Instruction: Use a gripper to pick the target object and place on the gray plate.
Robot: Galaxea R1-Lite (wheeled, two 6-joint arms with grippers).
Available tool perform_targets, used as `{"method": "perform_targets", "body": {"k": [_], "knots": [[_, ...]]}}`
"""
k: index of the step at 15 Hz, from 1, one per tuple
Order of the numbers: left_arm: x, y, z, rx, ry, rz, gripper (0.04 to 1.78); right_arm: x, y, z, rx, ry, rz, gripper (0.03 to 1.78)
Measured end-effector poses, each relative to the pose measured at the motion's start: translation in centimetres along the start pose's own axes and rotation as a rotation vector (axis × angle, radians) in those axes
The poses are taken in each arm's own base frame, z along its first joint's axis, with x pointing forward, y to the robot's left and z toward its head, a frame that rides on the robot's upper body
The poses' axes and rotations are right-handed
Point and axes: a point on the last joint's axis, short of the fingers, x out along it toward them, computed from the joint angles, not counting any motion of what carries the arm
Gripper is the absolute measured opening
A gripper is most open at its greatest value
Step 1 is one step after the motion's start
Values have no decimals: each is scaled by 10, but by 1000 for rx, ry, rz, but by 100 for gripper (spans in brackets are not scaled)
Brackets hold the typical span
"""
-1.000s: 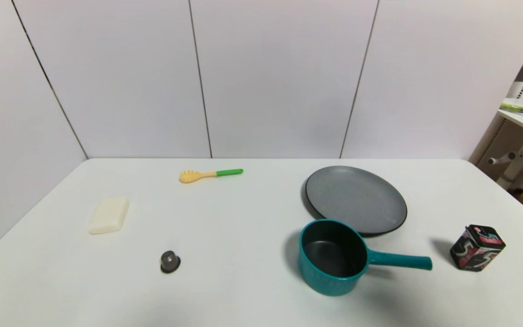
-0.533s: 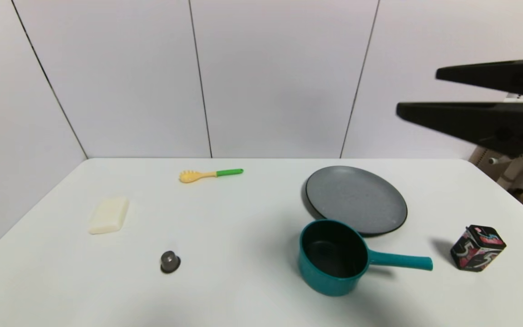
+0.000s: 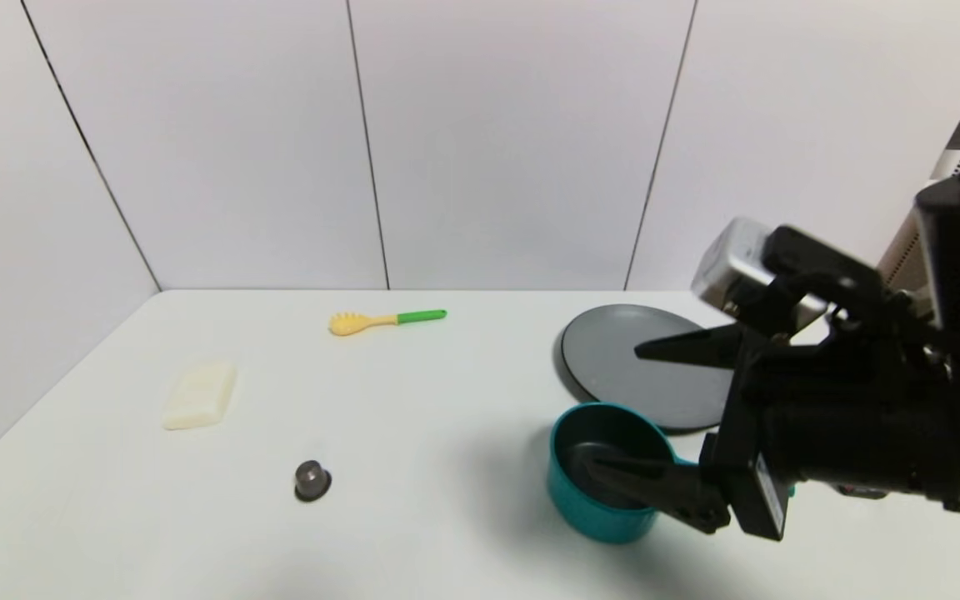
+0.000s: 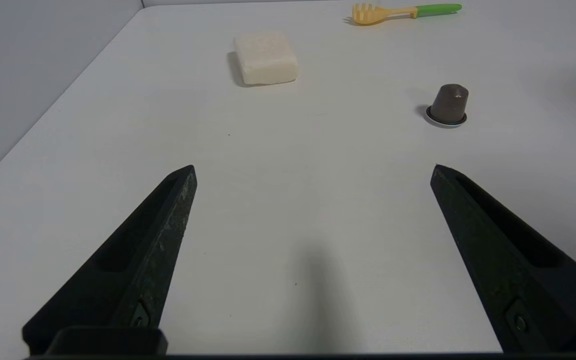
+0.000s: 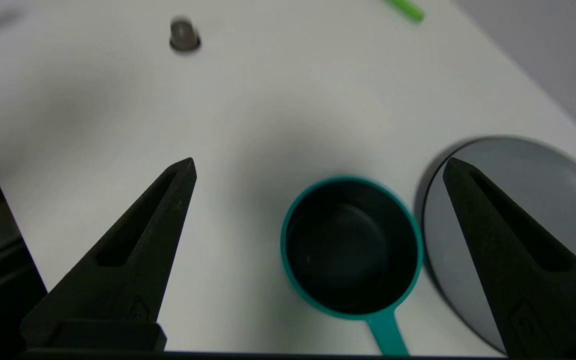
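Observation:
My gripper is to set down the teal saucepan (image 3: 602,490). A handle (image 5: 389,336) sticks straight out from the saucepan's rim, so the saucepan will then hang over the gray plate's edge.
The teal saucepan (image 3: 592,517) with a dark inside stands on the white table at the front right, just in front of the gray plate (image 3: 605,375). My right gripper (image 3: 609,408) is open and hovers above the saucepan, one finger over bare table, the other over the plate. In the right wrist view the saucepan (image 5: 352,245) lies between the spread fingers, gripper (image 5: 318,162), with the plate (image 5: 543,170) beside it. The arm hides the pan's handle in the head view. My left gripper (image 4: 313,169) is open and empty over bare table.
A pale soap bar (image 3: 199,394) lies at the left. A yellow pasta fork with a green handle (image 3: 387,319) lies at the back. A small dark capsule (image 3: 312,480) stands front centre. The right arm covers the table's right side.
My right arm has come down from the upper right to above the saucepan. It now covers the pan's handle and the patterned tin. The objects have not moved.

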Motion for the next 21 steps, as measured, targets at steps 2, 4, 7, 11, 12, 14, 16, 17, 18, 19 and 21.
{"method": "perform_targets", "body": {"k": [2, 4, 7, 11, 12, 14, 16, 17, 18, 19, 21], "knots": [[0, 0, 0, 0, 0, 0, 169, 18, 4, -23, -24, 101, 23, 171], [0, 0, 0, 0, 0, 0, 169, 33, 6, -43, -16, 199, 45, 171], [0, 0, 0, 0, 0, 0, 169, 51, 11, -71, -10, 312, 74, 171], [0, 0, 0, 0, 0, 0, 169, 76, 10, -84, -6, 347, 75, 171], [0, 0, 0, 0, 0, 0, 169, 82, 10, -85, -8, 340, 72, 171], [0, 0, 0, 0, 0, 0, 169, 90, 9, -87, -20, 341, 72, 171], [0, 0, 0, 0, 0, 0, 169, 95, 8, -86, -23, 343, 72, 171], [0, 0, 0, 0, 0, 0, 169, 97, 8, -86, -27, 343, 73, 171], [0, 0, 0, 0, 0, 0, 169, 98, 8, -86, -37, 344, 75, 164], [0, 0, 0, 0, 0, 0, 169, 98, 7, -86, -49, 343, 76, 145], [0, 0, 0, 0, 0, 0, 169, 98, 7, -85, -51, 342, 77, 115]]}}
